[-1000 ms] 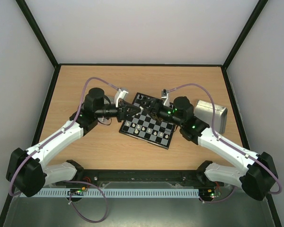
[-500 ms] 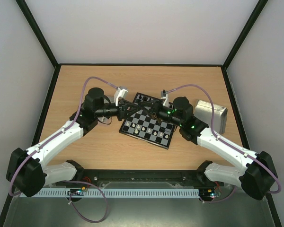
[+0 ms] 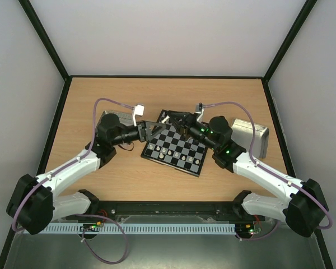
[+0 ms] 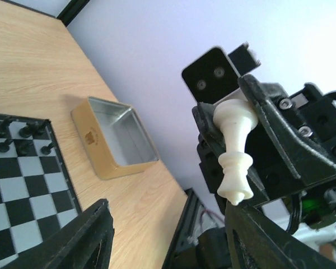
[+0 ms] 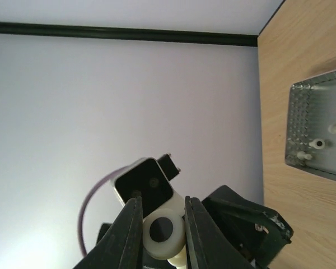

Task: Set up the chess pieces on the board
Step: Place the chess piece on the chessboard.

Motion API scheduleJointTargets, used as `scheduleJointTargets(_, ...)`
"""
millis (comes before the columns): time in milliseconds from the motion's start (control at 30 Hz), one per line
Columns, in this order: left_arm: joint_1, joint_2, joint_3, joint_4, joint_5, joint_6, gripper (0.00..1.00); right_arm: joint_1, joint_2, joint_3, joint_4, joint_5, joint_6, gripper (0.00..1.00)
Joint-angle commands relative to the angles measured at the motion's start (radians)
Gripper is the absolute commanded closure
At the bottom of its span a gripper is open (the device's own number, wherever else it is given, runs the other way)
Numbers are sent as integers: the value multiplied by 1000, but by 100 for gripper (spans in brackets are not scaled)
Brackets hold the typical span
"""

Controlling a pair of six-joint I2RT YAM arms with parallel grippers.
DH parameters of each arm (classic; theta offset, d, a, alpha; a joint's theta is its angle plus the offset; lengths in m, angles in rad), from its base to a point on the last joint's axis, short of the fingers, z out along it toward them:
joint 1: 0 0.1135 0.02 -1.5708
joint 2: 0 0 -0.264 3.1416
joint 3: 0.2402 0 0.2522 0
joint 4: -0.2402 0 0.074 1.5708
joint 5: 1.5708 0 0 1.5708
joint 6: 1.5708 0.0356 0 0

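Note:
The white piece is in my right gripper by its round base (image 4: 234,114), so my left gripper should grasp its narrow top end (image 4: 235,190) before standing it on the board.
The board (image 3: 176,150) lies flat mid-table, with cream-white chess pieces (image 3: 169,151) on its near rows and black ones (image 3: 169,116) at its far edge. My right gripper (image 3: 176,120) hovers over the far left corner, shut on a white piece; in the right wrist view its round base (image 5: 163,230) sits between the fingers (image 5: 132,227). My left gripper (image 3: 150,129) faces it, open and empty. In the left wrist view (image 4: 165,218) the white piece (image 4: 234,148) hangs just above my right-hand finger (image 4: 257,241). The board corner (image 4: 22,190) carries black pieces (image 4: 11,134).
An empty metal tray (image 3: 250,136) stands right of the board, also in the left wrist view (image 4: 115,137). A second tray (image 3: 119,115) sits behind my left arm; the right wrist view shows it (image 5: 319,112) holding a few white pieces (image 5: 318,144).
My left gripper has drawn back to the left, away from the board's middle. My right gripper has moved toward the board's far left corner with the white piece.

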Motion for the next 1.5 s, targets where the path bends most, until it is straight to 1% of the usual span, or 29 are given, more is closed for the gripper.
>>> scheduleJointTargets(0,-9,-33,-42,283,-69,-218,44,6,-18,12,90,56,69,90)
scheduleJointTargets(133,-17,-16,-57,386,-72,-270,41,6,-23,-13,122,62,100,90)
scheduleJointTargets(233,-27,5,-57,431,-79,-292,42,6,-19,-18,133,51,116,90)
scheduleJointTargets(300,-30,15,-56,451,-91,-305,46,6,-17,-20,138,46,122,90)
scheduleJointTargets(433,-34,25,-62,487,-116,-325,62,6,-20,-30,139,43,130,90)
scheduleJointTargets(533,-40,37,-58,492,-121,-328,69,6,-17,-35,143,40,135,90)
scheduleJointTargets(667,-54,52,-55,500,-120,-328,75,6,-13,-38,145,37,139,90)
scheduleJointTargets(767,-67,61,-60,494,-129,-329,73,6,-10,-39,147,39,140,90)
scheduleJointTargets(833,-72,61,-63,494,-131,-326,73,6,-8,-41,151,40,140,90)
scheduleJointTargets(900,-74,57,-66,489,-140,-321,77,6,-9,-42,150,43,140,90)
scheduleJointTargets(1000,-75,41,-65,451,-179,-305,87,6,-12,-44,130,43,133,90)
scheduleJointTargets(1100,-78,4,-50,345,-240,-247,92,6,-26,-39,63,52,99,88)
scheduleJointTargets(1167,-79,-12,-26,242,-260,-198,94,6,-40,-45,11,72,71,85)
scheduleJointTargets(1233,-79,-20,-5,158,-260,-157,95,6,-54,-57,-16,90,45,80)
scheduleJointTargets(1300,-79,-31,14,69,-263,-120,96,6,-69,-61,-52,114,16,69)
scheduleJointTargets(1367,-79,-35,41,-40,-259,-74,96,6,-91,-55,-122,157,-39,56)
scheduleJointTargets(1433,-79,-32,85,-180,-256,-20,96,6,-121,-48,-195,215,-100,44)
scheduleJointTargets(1467,-80,-30,118,-286,-256,13,96,6,-136,-42,-256,254,-131,40)
